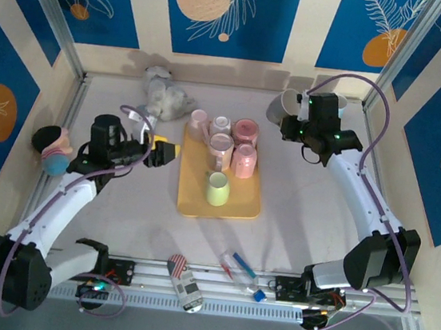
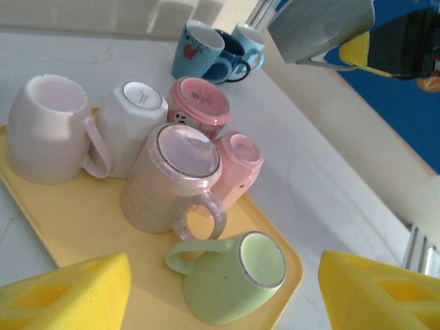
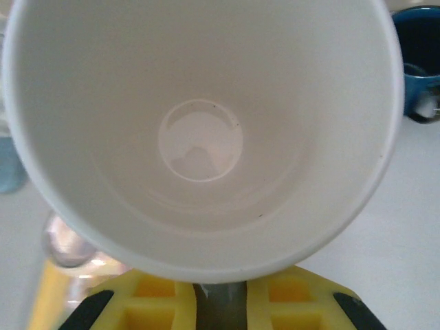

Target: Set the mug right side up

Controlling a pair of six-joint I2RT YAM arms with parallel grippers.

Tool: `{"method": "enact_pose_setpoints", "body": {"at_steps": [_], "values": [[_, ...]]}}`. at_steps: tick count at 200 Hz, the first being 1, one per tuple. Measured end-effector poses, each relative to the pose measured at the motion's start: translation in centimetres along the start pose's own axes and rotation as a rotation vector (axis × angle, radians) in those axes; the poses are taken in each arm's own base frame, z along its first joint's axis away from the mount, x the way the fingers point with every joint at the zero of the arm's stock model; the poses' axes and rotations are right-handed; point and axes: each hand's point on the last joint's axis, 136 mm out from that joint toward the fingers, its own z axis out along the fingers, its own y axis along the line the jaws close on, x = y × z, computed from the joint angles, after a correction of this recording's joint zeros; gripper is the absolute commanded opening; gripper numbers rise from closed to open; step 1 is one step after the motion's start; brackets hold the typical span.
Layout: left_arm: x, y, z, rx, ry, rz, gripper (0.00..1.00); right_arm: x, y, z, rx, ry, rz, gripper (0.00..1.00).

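My right gripper should keep lowering and levelling until the mug stands, as it pinches the grey mug's handle [image 3: 220, 306] and the space before the blue mugs [image 1: 279, 140] is clear.
My right gripper [image 1: 298, 120] is shut on a grey mug [image 1: 280, 108] with a white inside, held in the air at the back right of the table, tilted with its mouth toward the right. In the right wrist view the mug's white inside [image 3: 203, 130] faces the camera, and the yellow fingers [image 3: 158, 299] pinch its handle side below the rim. From the left wrist the same mug [image 2: 323, 27] hangs at the top right. My left gripper [image 1: 165, 153] stands open beside the yellow tray [image 1: 192, 202], empty, facing a green mug [image 2: 230, 278] that rests base up.
Several pink and white mugs [image 2: 172, 179] stand upside down on the tray [image 2: 75, 227]. Blue mugs [image 2: 206, 51] stand upright on the table beyond it. A crumpled bag [image 1: 165, 94], a doll [image 1: 53, 148], a can [image 1: 184, 281] and pens [image 1: 240, 268] lie around.
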Motion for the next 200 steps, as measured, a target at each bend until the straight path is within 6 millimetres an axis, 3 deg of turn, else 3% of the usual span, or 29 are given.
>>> {"method": "enact_pose_setpoints", "body": {"at_steps": [45, 75, 127, 200], "values": [[0.4, 1.0, 1.6, -0.113, 0.02, 0.028, 0.73, 1.8, -4.1, 2.1, 0.105, 0.048, -0.085, 0.0], [0.8, 2.5, 1.9, -0.193, 0.032, 0.009, 0.73, 2.5, -6.1, 5.0, 0.163, 0.091, -0.145, 0.0], [2.3, 3.5, 2.8, -0.209, 0.115, -0.034, 0.73, 6.0, -7.7, 10.2, 0.216, 0.236, -0.219, 0.0], [3.8, 2.3, 3.2, -0.123, 0.182, 0.01, 0.74, 4.2, -8.1, 13.0, 0.232, 0.233, -0.22, 0.0]]}}
